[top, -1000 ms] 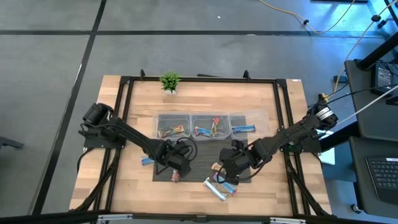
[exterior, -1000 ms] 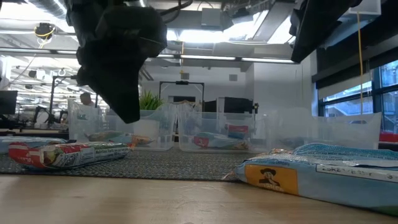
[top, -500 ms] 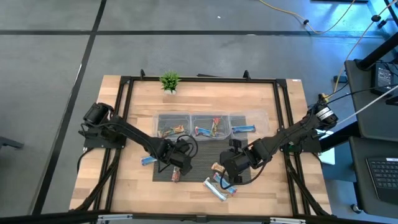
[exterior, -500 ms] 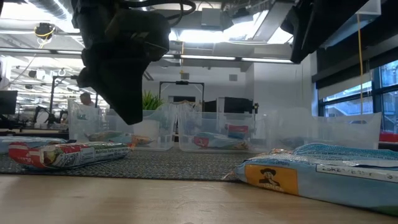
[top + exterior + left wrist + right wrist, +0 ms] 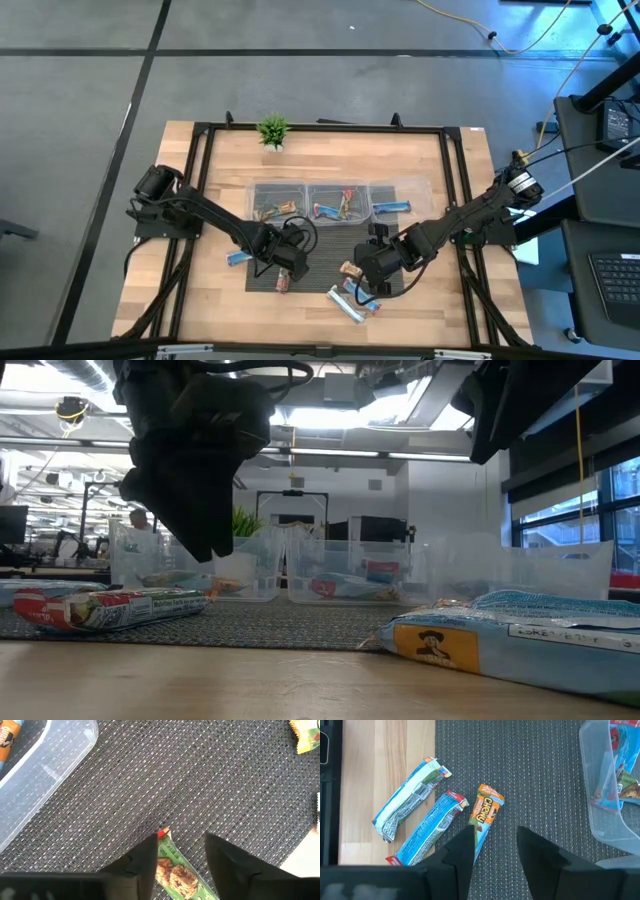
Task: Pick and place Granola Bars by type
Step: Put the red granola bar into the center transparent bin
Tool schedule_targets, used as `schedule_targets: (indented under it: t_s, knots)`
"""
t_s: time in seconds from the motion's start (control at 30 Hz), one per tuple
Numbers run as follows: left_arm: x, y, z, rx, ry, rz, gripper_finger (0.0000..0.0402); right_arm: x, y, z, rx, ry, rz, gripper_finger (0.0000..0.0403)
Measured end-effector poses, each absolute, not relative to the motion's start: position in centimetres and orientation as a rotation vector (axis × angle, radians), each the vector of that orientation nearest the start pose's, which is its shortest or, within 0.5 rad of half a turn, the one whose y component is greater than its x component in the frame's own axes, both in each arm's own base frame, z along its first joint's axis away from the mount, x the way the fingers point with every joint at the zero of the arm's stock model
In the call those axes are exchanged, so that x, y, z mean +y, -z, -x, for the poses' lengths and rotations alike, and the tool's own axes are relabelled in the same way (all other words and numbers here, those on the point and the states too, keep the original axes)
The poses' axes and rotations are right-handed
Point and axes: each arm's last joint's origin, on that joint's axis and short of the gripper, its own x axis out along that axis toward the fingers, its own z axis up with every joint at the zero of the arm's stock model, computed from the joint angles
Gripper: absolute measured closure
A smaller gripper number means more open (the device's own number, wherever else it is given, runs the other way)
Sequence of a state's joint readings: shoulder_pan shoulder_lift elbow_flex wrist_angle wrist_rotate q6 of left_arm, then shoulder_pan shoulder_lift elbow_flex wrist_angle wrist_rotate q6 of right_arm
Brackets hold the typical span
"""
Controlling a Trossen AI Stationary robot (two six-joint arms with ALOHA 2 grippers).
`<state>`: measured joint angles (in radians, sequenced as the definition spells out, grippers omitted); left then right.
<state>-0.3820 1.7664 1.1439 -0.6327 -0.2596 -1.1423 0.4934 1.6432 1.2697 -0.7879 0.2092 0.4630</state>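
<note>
The green bar lies slanted with only its end (image 5: 166,839) close to my fingers, so next I turn my left gripper in line and grip the bar's body (image 5: 183,879) before lifting.
Granola bars lie on a dark mat (image 5: 320,255). A green bar (image 5: 175,875) lies flat on the mat, and the open fingers of my left gripper (image 5: 180,855) stand on either side of its end, above it. My right gripper (image 5: 495,845) hangs open over the mat, just short of an orange Chewy bar (image 5: 487,810). Beside that bar lie a blue bar (image 5: 432,827) on the mat's edge and a silvery-blue bar (image 5: 407,800) on the wood. In the high view the left gripper (image 5: 283,268) and right gripper (image 5: 362,275) are near the mat's front edge.
Three clear bins (image 5: 340,200) holding sorted bars stand in a row at the mat's far side. One more blue bar (image 5: 236,258) lies left of the mat. A small plant (image 5: 273,130) stands at the far edge. A black frame (image 5: 200,200) runs round the wooden table.
My right gripper has rolled a little about the line it points along, staying in place over the mat. The bars lie where they were.
</note>
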Motion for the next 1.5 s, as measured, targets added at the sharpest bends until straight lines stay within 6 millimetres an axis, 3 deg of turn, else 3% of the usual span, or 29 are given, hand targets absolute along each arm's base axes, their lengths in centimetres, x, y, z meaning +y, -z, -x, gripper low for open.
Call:
schedule_targets:
  t_s: [0.3,0.6,0.83,1.3,1.5]
  knots:
    - [-12.1,-17.7,-31.4,1.098,-0.521,0.634,0.0192,15.0,-24.5,-29.1,1.114,0.004,-0.010,0.0253]
    - [-12.1,-17.7,-31.3,1.114,-0.519,0.660,0.0197,15.0,-24.5,-29.1,1.113,0.004,-0.009,0.0253]
    - [-11.8,-17.4,-30.2,1.176,-0.698,0.773,0.0201,15.0,-24.5,-29.1,1.113,0.004,-0.009,0.0253]
    - [-11.9,-17.4,-30.5,1.124,-0.760,0.908,0.0206,15.0,-24.5,-29.1,1.112,0.005,-0.012,0.0253]
    - [-12.2,-16.0,-30.9,1.150,-0.782,0.913,0.0206,15.0,-24.5,-29.1,1.112,0.006,-0.012,0.0253]
